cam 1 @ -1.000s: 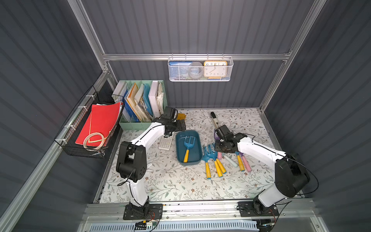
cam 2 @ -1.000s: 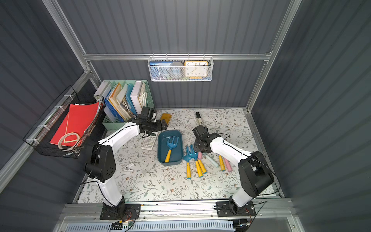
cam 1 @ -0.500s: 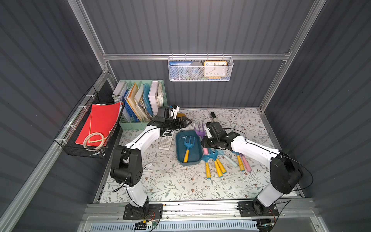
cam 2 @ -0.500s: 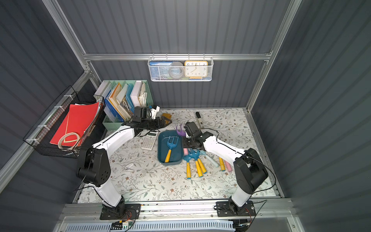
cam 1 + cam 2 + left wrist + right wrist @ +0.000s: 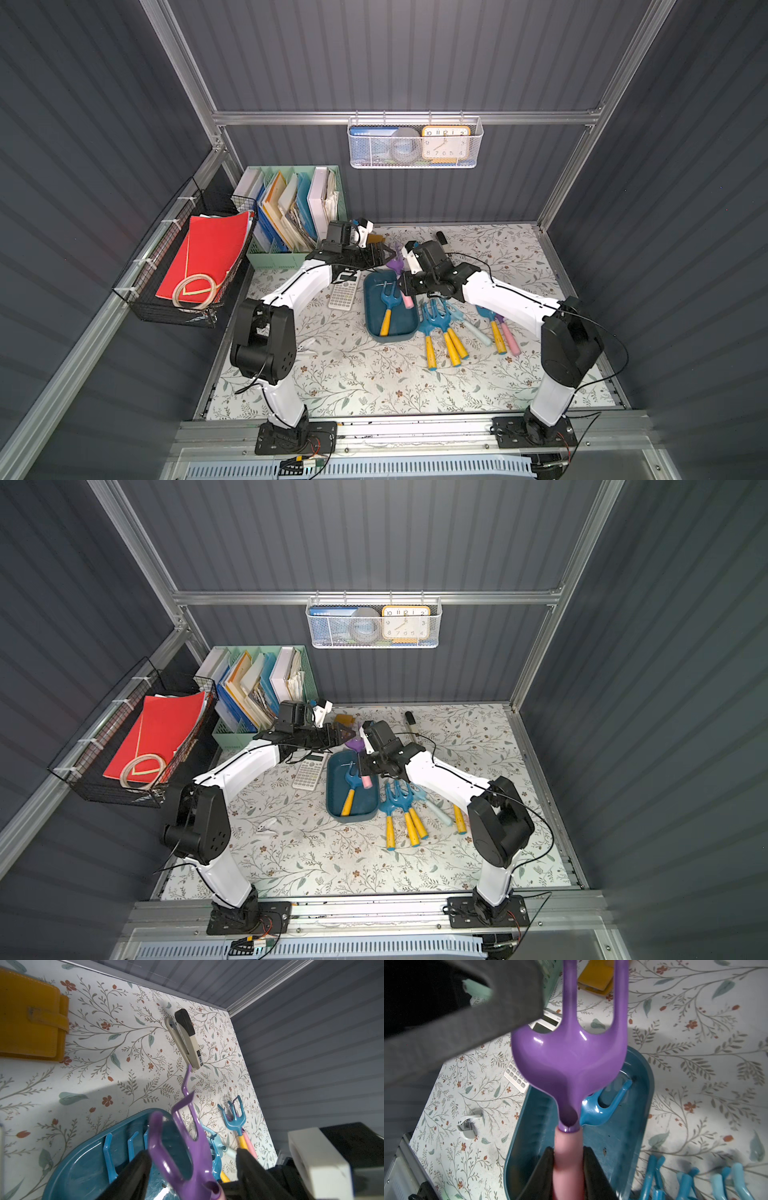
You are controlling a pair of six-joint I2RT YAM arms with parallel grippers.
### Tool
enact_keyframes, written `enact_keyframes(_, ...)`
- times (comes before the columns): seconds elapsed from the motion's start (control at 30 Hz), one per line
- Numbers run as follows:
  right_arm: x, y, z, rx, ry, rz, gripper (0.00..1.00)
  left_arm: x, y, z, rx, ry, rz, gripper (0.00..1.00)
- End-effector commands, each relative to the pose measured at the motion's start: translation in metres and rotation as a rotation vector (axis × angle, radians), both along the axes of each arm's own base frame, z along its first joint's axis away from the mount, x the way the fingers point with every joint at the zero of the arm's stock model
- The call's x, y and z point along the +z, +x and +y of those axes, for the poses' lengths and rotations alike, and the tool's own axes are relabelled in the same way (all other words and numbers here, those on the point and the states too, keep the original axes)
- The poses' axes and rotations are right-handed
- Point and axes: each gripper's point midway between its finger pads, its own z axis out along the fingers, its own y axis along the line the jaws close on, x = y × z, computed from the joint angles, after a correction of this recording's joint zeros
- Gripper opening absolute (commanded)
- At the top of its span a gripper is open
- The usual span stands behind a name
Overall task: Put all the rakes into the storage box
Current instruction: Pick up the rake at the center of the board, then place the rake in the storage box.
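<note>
The purple rake's head (image 5: 395, 262) sticks past the storage box's far rim, so next I lower the rake beside the blue rake before my left gripper adjusts its head.
A purple rake (image 5: 394, 264) with a pink handle (image 5: 407, 300) hangs tilted over the far end of the dark teal storage box (image 5: 401, 322), also seen in the other top view as rake (image 5: 354, 744) and box (image 5: 363, 800). My right gripper (image 5: 569, 1149) is shut on the pink handle (image 5: 566, 1159). My left gripper (image 5: 192, 1152) stands open astride the purple head (image 5: 187, 1147); one finger (image 5: 133, 1169) lies close against it, and a gap shows on the other side. A blue rake with a yellow handle (image 5: 387, 297) lies inside the box.
Several rakes, mostly blue, lie right of the box, a calculator (image 5: 344, 291) left of it. A stapler (image 5: 187, 1036) and a yellow wallet (image 5: 31, 1022) sit near the back wall. The mint file organiser (image 5: 291, 208) stands back left, a white clip (image 5: 305, 345) front left.
My right arm has carried the purple rake leftward from beside the tool pile to over the box's far end. My left gripper has swung to the rake's head and its jaws have narrowed.
</note>
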Motion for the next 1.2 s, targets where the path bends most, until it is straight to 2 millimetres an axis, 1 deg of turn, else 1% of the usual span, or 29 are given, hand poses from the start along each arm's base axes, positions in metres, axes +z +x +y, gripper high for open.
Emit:
enact_keyframes(0.0,0.002,-0.004,0.010,0.055,-0.008,-0.008,0.08,0.003,0.001,-0.002,-0.014,-0.008,-0.003,0.57)
enact_keyframes(0.17,-0.002,-0.003,0.008,0.041,-0.024,-0.006,0.08,0.001,0.003,-0.001,-0.012,-0.011,0.007,0.22)
enact_keyframes(0.27,-0.004,-0.002,0.007,0.034,-0.032,-0.004,0.08,-0.006,0.004,0.002,-0.003,0.000,0.021,0.09)
enact_keyframes(0.37,-0.008,0.000,0.006,0.024,-0.044,0.001,0.09,-0.014,0.004,0.004,0.002,0.015,0.041,0.07)
enact_keyframes(0.43,-0.009,0.000,0.004,0.016,-0.051,0.004,0.11,-0.023,0.003,0.006,-0.004,0.044,0.054,0.06)
enact_keyframes(0.47,-0.010,0.001,0.002,0.005,-0.059,0.004,0.17,-0.029,0.001,0.007,-0.012,0.058,0.066,0.05)
enact_keyframes(0.5,-0.011,0.002,-0.001,-0.011,-0.071,0.004,0.28,-0.036,-0.001,0.007,-0.020,0.070,0.080,0.04)
enact_keyframes(0.57,-0.013,0.007,-0.011,-0.068,-0.111,0.002,0.58,-0.050,-0.007,0.009,-0.039,0.098,0.116,0.03)
enact_keyframes(0.63,-0.016,0.011,-0.023,-0.131,-0.151,-0.005,0.71,-0.063,-0.013,0.010,-0.056,0.120,0.151,0.03)
enact_keyframes(0.7,-0.020,0.015,-0.033,-0.185,-0.183,-0.014,0.74,-0.071,-0.018,0.011,-0.075,0.138,0.169,0.02)
enact_keyframes(0.87,-0.023,0.018,-0.047,-0.250,-0.213,-0.028,0.74,-0.080,-0.033,0.007,-0.147,0.159,0.201,0.02)
enact_keyframes(0.97,-0.025,0.019,-0.049,-0.262,-0.221,-0.031,0.74,-0.089,-0.043,0.007,-0.178,0.165,0.238,0.02)
enact_keyframes(1.0,-0.025,0.019,-0.050,-0.267,-0.225,-0.031,0.74,-0.080,-0.037,0.004,-0.186,0.160,0.219,0.03)
enact_keyframes(1.1,-0.027,0.020,-0.051,-0.271,-0.231,-0.032,0.74,-0.084,-0.042,0.002,-0.214,0.157,0.247,0.05)
enact_keyframes(1.17,-0.027,0.021,-0.051,-0.273,-0.232,-0.033,0.74,-0.086,-0.044,0.001,-0.228,0.157,0.259,0.08)
